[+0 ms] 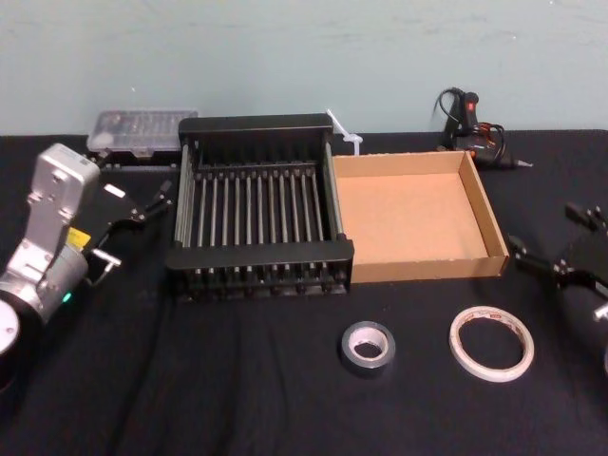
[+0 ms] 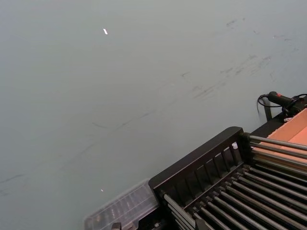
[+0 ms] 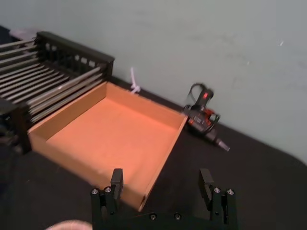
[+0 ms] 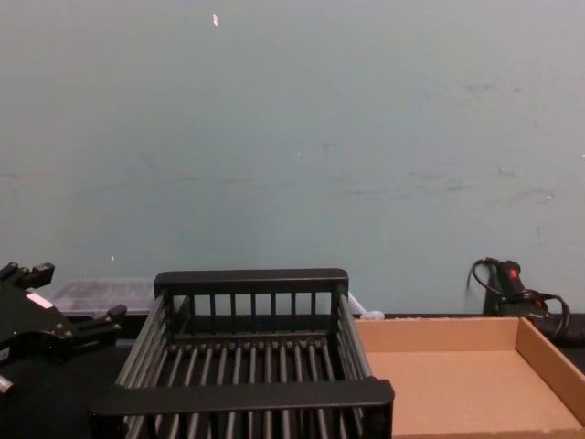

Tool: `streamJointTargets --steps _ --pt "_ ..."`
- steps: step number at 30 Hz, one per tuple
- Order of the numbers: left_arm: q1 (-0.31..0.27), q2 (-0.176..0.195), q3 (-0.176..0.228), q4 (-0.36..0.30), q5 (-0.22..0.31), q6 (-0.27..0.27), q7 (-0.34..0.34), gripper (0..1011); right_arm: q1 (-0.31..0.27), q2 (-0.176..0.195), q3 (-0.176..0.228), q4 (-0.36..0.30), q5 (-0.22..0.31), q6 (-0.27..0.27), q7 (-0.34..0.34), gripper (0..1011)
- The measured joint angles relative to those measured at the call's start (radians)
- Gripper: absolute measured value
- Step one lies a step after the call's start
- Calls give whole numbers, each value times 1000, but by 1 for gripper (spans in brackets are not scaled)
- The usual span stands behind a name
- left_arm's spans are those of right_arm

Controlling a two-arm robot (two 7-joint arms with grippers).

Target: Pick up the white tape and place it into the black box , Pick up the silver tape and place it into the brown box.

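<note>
The black box's bottom is made of close parallel rods (image 4: pixel 251 373), so the white tape (image 3: pixel 70 225) will lie flat across them when I lower it in.
The white tape (image 1: pixel 491 343) lies flat on the black table near the front right. The silver tape (image 1: pixel 367 348) lies to its left, in front of the gap between the two boxes. The black box (image 1: pixel 261 255), a slatted crate, stands at the middle with nothing in it. Touching its right side is the brown box (image 1: pixel 413 270), also with nothing inside. My right gripper (image 1: pixel 556 236) hovers open at the right edge, beside the brown box's near right corner (image 3: pixel 144 203) and behind the white tape; its fingers (image 3: pixel 116 179) hold nothing. My left gripper (image 1: pixel 133 214) hangs open left of the crate.
A clear plastic case (image 1: pixel 142 131) sits behind the crate's left corner. A black and red hand tool with a cord (image 1: pixel 475 133) lies behind the brown box. A small white piece (image 1: pixel 344 133) pokes up between the boxes. A pale wall closes the back.
</note>
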Motion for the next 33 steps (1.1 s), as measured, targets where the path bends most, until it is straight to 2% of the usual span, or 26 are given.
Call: streamJointTargets --steps 4,10,25,33 --pt "0 0 0 0 0 0 0 1001 -49 19 26 -29 33 43 29 1000" --pt "0 0 0 0 0 0 0 1001 -74 23 37 -39 49 90 61 1000" --pt "0 0 0 0 0 0 0 1001 -43 1 12 -13 32 201 128 1000" --pt "0 0 0 0 0 0 0 1001 -29 -15 8 1 18 233 149 1000"
